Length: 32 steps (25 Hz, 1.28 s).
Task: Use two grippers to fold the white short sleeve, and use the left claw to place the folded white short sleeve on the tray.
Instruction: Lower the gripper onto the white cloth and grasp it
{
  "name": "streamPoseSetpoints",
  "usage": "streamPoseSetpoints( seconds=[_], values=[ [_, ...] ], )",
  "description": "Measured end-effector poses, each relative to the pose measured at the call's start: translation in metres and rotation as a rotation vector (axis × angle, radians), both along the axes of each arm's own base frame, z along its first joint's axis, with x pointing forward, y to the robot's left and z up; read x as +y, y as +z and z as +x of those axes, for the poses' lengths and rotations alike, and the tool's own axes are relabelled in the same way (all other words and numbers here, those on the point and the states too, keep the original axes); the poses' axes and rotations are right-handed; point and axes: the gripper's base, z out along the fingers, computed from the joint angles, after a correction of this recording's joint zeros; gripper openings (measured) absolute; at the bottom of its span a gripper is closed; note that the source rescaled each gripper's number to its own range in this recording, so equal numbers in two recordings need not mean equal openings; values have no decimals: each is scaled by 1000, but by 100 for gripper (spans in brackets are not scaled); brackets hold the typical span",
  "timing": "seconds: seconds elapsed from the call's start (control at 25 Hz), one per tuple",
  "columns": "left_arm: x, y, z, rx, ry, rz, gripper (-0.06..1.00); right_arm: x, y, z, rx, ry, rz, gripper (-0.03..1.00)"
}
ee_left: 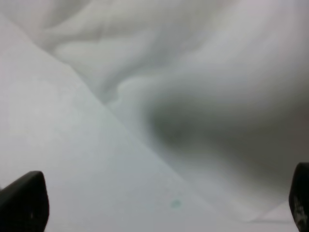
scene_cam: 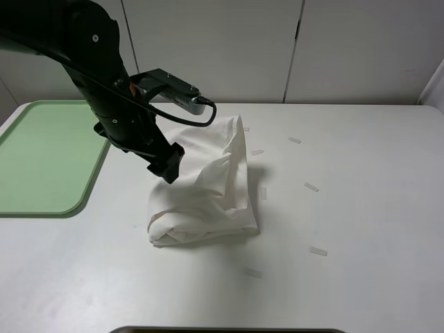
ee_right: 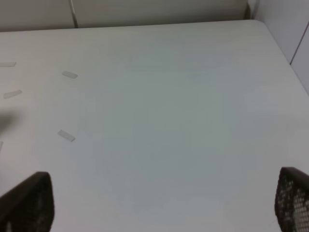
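Note:
The white short sleeve's top layer bunches up (scene_cam: pixel 225 178) before it reaches the edge (scene_cam: pixel 245 197) farthest from the tray, so my left gripper should smooth that layer out there before it lifts.
The white short sleeve (scene_cam: pixel 208 187) lies bunched in a crumpled heap on the middle of the white table, its far edge standing up. In the left wrist view it (ee_left: pixel 203 87) fills most of the picture, blurred and close. My left gripper (scene_cam: pixel 166 166) hangs at the heap's left side, jaws open (ee_left: pixel 161 208) with the shirt's edge and bare table showing between the fingertips (ee_left: pixel 24 203). The pale green tray (scene_cam: pixel 41 159) sits at the table's left edge, with nothing on it. In the right wrist view my right gripper (ee_right: pixel 159 203) is open over bare table; the exterior view does not show it.
Small white tape scraps (scene_cam: pixel 311 186) lie scattered on the table right of the shirt, and some show as tape scraps (ee_right: pixel 66 136) in the right wrist view. The table's right edge (ee_right: pixel 285 58) meets a pale wall. The black left arm (scene_cam: pixel 97 62) reaches in from the upper left.

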Motion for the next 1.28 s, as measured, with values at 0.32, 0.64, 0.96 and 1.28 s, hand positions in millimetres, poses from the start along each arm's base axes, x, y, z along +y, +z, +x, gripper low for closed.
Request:
streamPoseSetpoints(
  seconds=[0.32,0.64,0.96,1.28],
  values=[
    [5,-36,17,29,-7,58,100,0,0,0,0,0,0,100],
    [-20,-41,26,-13,-36,-27,100,0,0,0,0,0,0,100],
    [-48,-45,24,-84,-96,-74,100,0,0,0,0,0,0,100],
    [-79,-55,19,-117,-150,-120,100,0,0,0,0,0,0,100]
  ],
)
